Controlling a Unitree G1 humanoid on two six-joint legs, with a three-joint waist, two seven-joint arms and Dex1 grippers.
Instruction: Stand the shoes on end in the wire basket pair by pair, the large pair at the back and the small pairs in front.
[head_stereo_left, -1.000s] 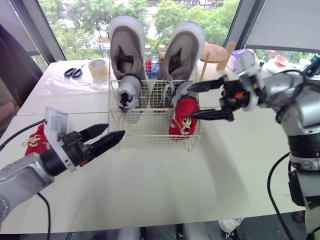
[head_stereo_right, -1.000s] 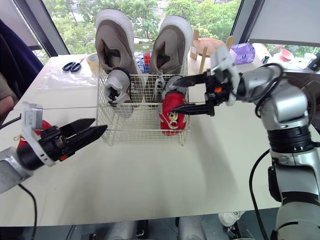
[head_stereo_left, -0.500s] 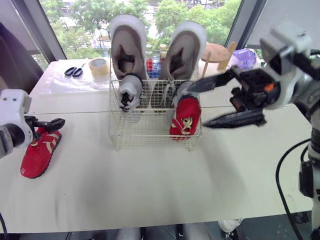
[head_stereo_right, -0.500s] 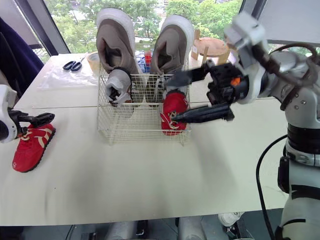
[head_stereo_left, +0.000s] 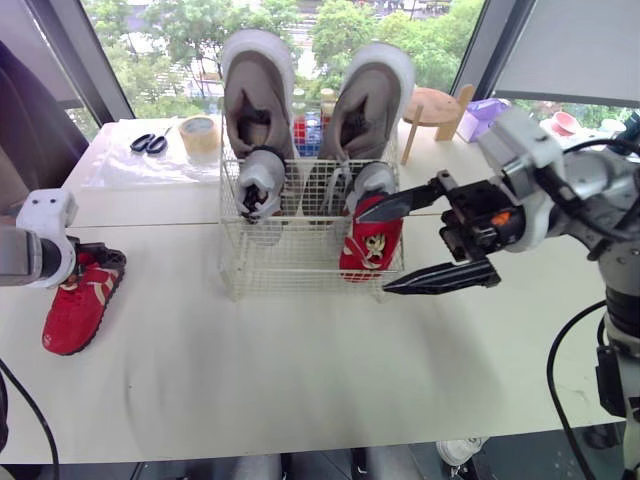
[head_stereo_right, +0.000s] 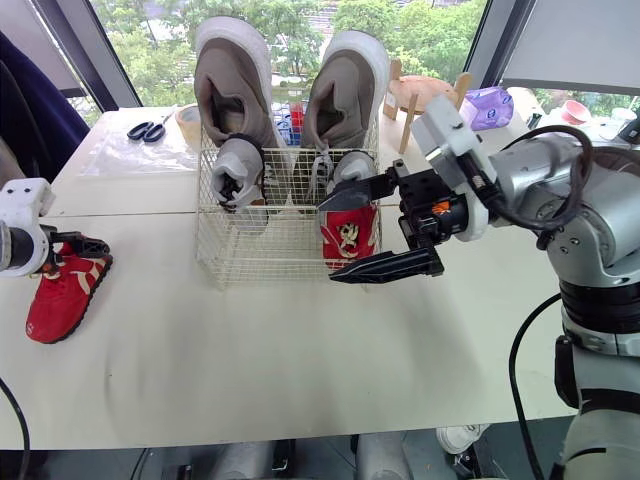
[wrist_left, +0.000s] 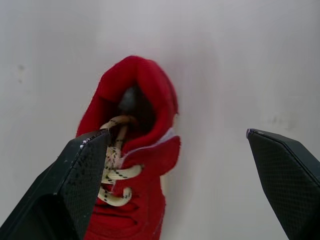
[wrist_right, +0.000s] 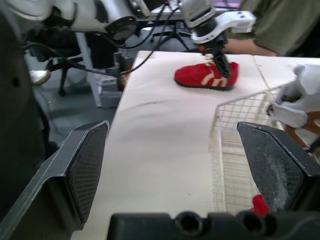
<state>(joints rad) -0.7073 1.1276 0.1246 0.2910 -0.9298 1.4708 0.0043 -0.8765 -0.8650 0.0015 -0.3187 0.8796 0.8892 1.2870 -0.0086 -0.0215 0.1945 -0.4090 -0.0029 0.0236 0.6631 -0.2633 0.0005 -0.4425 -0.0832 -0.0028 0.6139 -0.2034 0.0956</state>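
The red shoe's padded collar (wrist_left: 161, 89) stands up round around its opening (wrist_left: 139, 105). The collar will hold its arch when I pick the shoe up by one side.
The wire basket (head_stereo_left: 300, 272) holds two large tan shoes (head_stereo_left: 257, 95) on end at the back. In front of them stand two small grey shoes (head_stereo_left: 259, 188) and one red shoe (head_stereo_left: 372, 238) at the front right. The other red shoe (head_stereo_left: 76, 305) lies flat on the table at far left. My left gripper (wrist_left: 175, 135) is open just above its heel, one finger over the laces and the other beside the shoe. My right gripper (head_stereo_left: 377, 252) is open and empty, at the basket's front right corner by the standing red shoe.
Scissors (head_stereo_left: 147, 143) and a tape roll (head_stereo_left: 197, 133) lie behind the basket at the left. A wooden stand (head_stereo_left: 435, 108) and a purple item (head_stereo_left: 480, 115) sit at back right. A person (wrist_right: 260, 30) is beyond the table's left end. Bare table lies in front of the basket.
My left gripper swung from the basket's front out to the left and now sits over the lying red shoe. My right gripper drew back from the basket and rose a little.
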